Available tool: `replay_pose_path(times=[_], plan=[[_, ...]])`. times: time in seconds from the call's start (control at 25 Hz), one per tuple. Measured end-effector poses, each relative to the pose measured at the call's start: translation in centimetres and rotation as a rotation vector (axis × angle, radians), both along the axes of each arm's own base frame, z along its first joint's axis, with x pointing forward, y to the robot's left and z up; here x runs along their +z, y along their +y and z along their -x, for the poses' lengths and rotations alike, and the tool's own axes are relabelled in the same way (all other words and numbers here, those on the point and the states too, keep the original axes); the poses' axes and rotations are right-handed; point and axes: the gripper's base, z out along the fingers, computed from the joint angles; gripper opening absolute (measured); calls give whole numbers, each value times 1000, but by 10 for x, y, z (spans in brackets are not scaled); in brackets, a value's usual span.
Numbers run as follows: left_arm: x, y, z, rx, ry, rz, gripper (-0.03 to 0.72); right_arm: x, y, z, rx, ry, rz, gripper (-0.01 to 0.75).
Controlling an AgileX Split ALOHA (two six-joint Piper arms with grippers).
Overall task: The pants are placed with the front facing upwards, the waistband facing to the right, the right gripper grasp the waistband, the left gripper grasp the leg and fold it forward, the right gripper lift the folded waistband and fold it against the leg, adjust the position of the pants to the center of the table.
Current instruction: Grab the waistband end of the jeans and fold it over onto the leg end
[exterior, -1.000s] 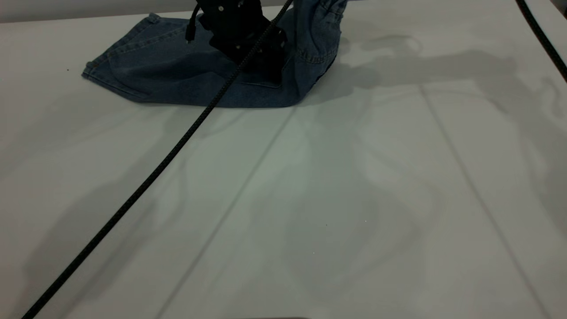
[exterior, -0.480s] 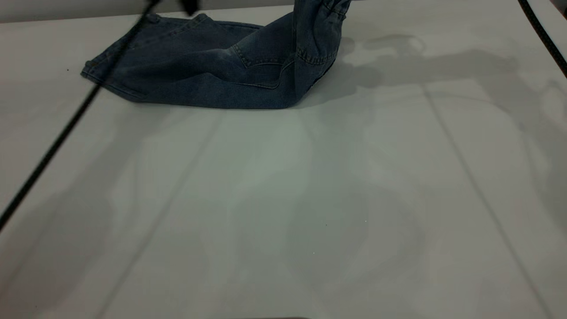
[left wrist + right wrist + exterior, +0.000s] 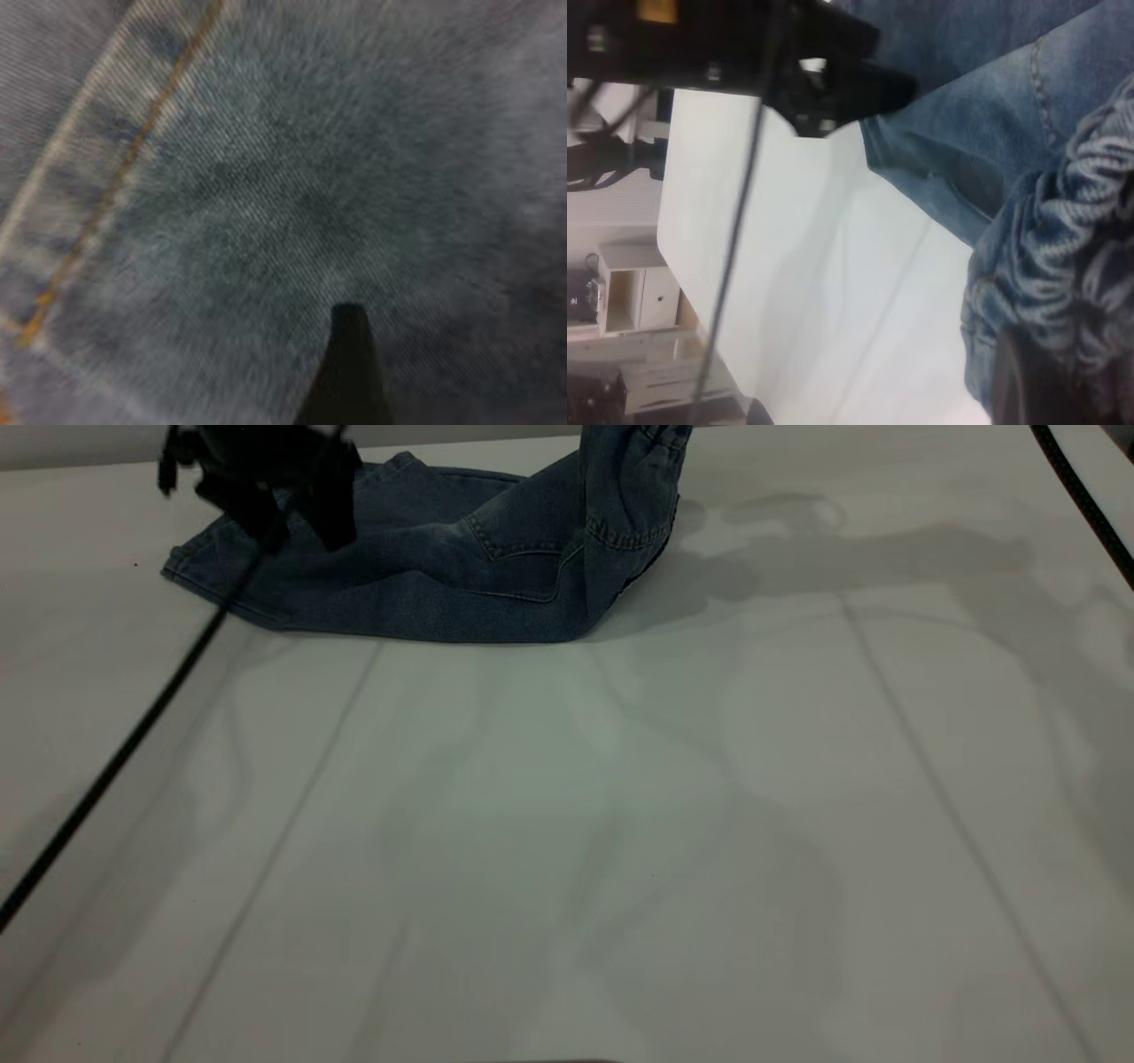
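Observation:
My left gripper should first move up out of the way, because it is over the leg ends [image 3: 207, 563] where the raised waistband [image 3: 1063, 235] has to land. My right gripper will then fold the waistband over.
The blue denim pants [image 3: 425, 576] lie at the far side of the white table [image 3: 620, 850], legs pointing left. Their right end rises out of the exterior view's top, and the ruched waistband [image 3: 1076, 221] is bunched up there. My right gripper [image 3: 1045, 376] is shut on the waistband and stays outside the exterior view. My left gripper [image 3: 299, 530] hovers over the leg ends at the left, its two fingers [image 3: 335, 524] spread open. In the left wrist view, denim with tan stitching [image 3: 124, 168] fills the picture close under one finger [image 3: 350, 372]. The left gripper [image 3: 833, 80] also shows in the right wrist view.
The left arm's black braided cable [image 3: 115, 762] runs diagonally over the table's left side. Another black cable [image 3: 1085, 500] crosses the far right corner. Shelving and furniture [image 3: 629, 301] stand beyond the table's edge in the right wrist view.
The left gripper rose off the middle of the pants, swung left and now hangs over the leg ends. Its cable swept left with it. The waistband end stays lifted.

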Motion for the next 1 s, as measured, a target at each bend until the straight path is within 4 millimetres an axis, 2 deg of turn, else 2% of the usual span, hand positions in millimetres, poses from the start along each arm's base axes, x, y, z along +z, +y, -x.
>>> replay_pose_path(times=[0.08, 0.2, 0.36, 0.56, 0.84, 1.0], plan=[[-10, 0, 0, 1, 10, -2, 548, 0, 4, 1, 6, 0, -3, 57], [-13, 0, 0, 1, 12, -2, 548, 4, 9, 1, 12, -11, -18, 36], [-13, -8, 1, -19, 12, 3, 548, 22, 18, -4, 23, -67, -40, 48], [-13, -44, 7, -90, 11, 26, 548, 42, 19, -9, 15, -102, -60, 48], [-13, -100, 23, -189, 11, 43, 548, 44, 19, -9, 12, -100, -63, 49], [-14, -122, 31, -235, 9, 43, 548, 44, 19, -9, 13, -100, -63, 50]])
